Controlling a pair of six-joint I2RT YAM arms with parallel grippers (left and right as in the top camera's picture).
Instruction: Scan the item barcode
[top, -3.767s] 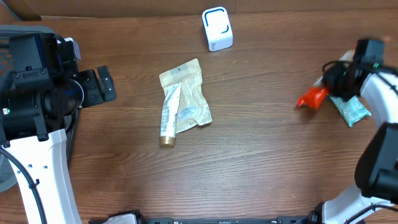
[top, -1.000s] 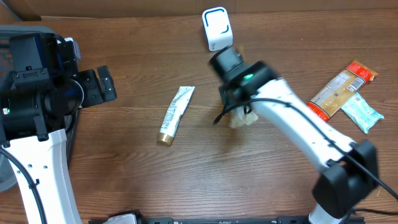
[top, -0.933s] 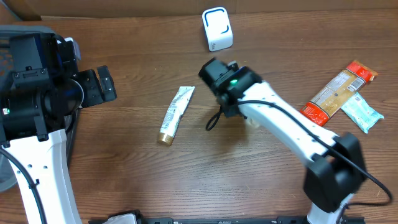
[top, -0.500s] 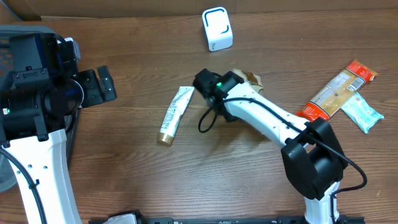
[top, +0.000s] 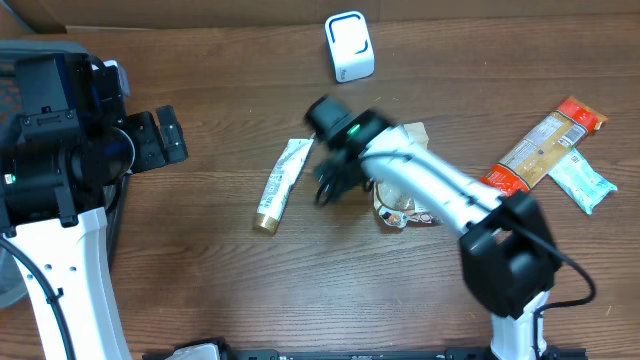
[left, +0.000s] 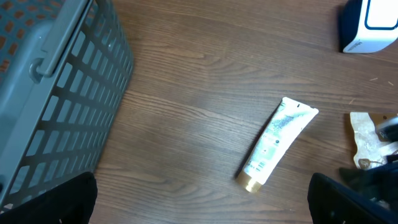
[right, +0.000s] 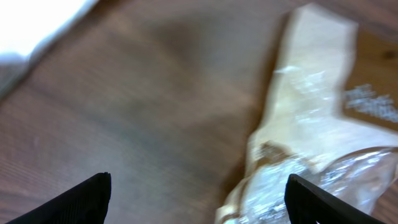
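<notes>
My right gripper needs to come back over the pouch's clear part (top: 398, 207) and turn the pouch around before scanning, because the pouch's tan end (top: 416, 133) points toward the barcode scanner.
The item, a tan and clear pouch (top: 402, 212), lies flat on the table and is partly hidden under my right arm. In the right wrist view the pouch (right: 311, 118) fills the right side, blurred. My right gripper (top: 333, 176) hovers just left of it, open, with nothing between its fingers (right: 87, 196). The white barcode scanner (top: 349, 45) stands at the back centre, also in the left wrist view (left: 368, 25). My left gripper (top: 160, 140) stays open at the far left, well away from the pouch (left: 367, 140).
A white tube with a gold cap (top: 283, 180) lies left of the right gripper, also in the left wrist view (left: 277, 144). An orange snack bar (top: 545, 145) and a teal packet (top: 582, 182) lie at the right. A grey basket (left: 56, 93) stands at the left.
My right gripper has opened and let go of the pouch, which now lies on the table. The right arm swung left toward the tube. The left arm has not moved.
</notes>
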